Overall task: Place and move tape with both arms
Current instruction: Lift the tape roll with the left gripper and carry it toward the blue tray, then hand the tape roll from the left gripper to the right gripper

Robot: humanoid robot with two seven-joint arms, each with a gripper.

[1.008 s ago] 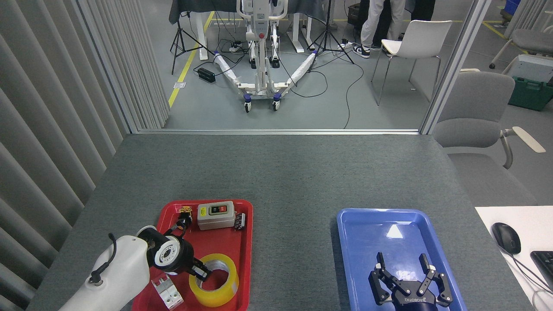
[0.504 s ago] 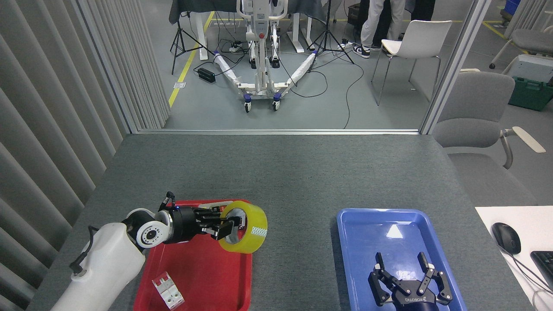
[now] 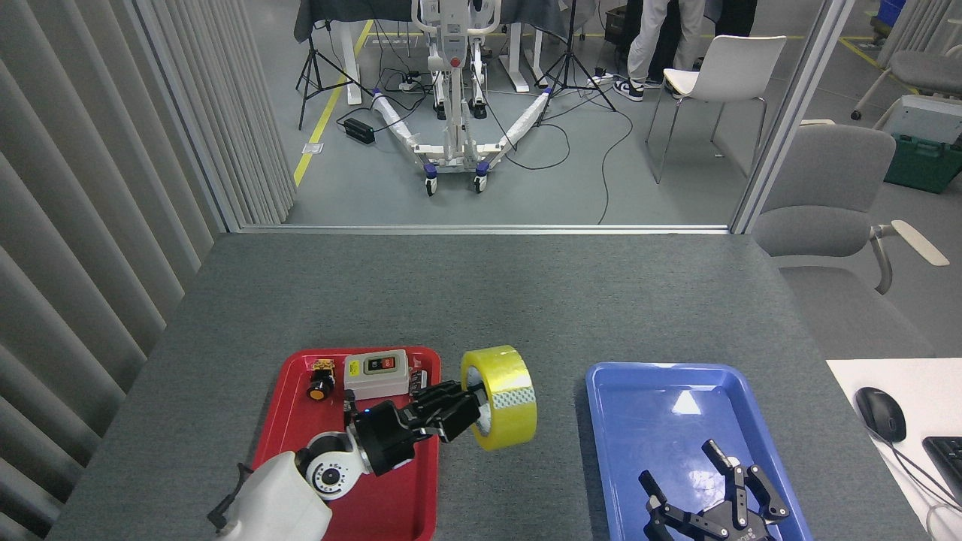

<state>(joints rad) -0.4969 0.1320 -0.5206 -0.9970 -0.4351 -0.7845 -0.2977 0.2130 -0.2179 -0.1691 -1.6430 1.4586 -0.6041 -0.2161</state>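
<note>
I expect the tape (image 3: 512, 407) to come away from my left gripper still wound when I carry it with my right gripper, because the outer wrap (image 3: 514, 370) lies smooth.
A yellow roll of tape (image 3: 502, 398) stands on edge in the air between the red tray (image 3: 285, 421) and the blue tray (image 3: 676, 391). My left gripper (image 3: 470, 409) reaches in from the lower left and is shut on the tape, gripping its rim through the core. The roll sits just right of the red tray's right edge. Low over the blue tray's near end, my right gripper (image 3: 714, 488) is open with its black fingers (image 3: 721, 458) spread and nothing between them.
The red tray holds a grey switch box (image 3: 376, 373) and a small yellow-black button part (image 3: 321, 378). On a white surface at the right lie a mouse (image 3: 881, 412) and a keyboard corner (image 3: 948, 454). A grey chair (image 3: 827, 203) stands beyond the table's right corner.
The left gripper lifted the tape out of the red tray and carried it right, past the tray's edge. The right gripper turned and dropped a little lower in view.
</note>
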